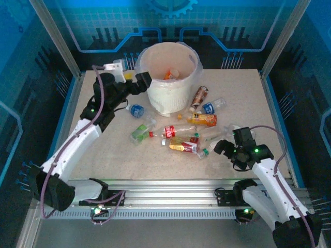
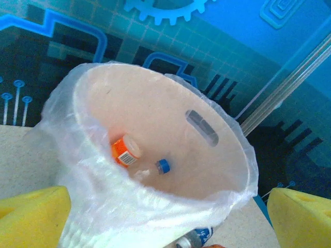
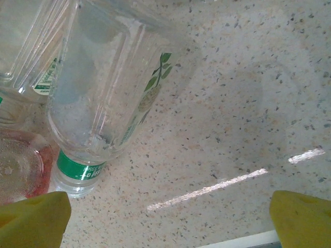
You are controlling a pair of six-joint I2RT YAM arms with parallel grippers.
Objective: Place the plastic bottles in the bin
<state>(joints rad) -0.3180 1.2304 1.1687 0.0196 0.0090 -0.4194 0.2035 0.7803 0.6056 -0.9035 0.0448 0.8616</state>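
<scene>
My open fingers are lined up across the leaf-print bottle's narrow width (image 3: 103, 111), so my right gripper keeps moving toward the bottle's body (image 3: 116, 67) until the fingers close around it.
The white bin (image 1: 170, 101) with its bag liner stands at the back middle of the table. My left gripper (image 1: 135, 77) hovers open at the bin's left rim, nothing between its yellow pads (image 2: 31, 217). Inside the bin (image 2: 170, 103) lie an orange-labelled bottle (image 2: 124, 151) and a blue-capped bottle (image 2: 163, 166). Several plastic bottles lie in front of the bin, among them a red-labelled one (image 1: 173, 130) and an orange one (image 1: 202, 120). My right gripper (image 1: 227, 140) is open, low beside a clear bottle (image 3: 103, 88) with a leaf print and a green-labelled bottle (image 3: 80, 168).
A blue-labelled bottle (image 1: 136, 110) and a green one (image 1: 140, 130) lie left of the pile; a brown one (image 1: 199, 95) leans by the bin's right side. Metal frame posts (image 1: 62, 46) and blue panels close in the table. Bare tabletop (image 3: 232, 129) lies right of the right gripper.
</scene>
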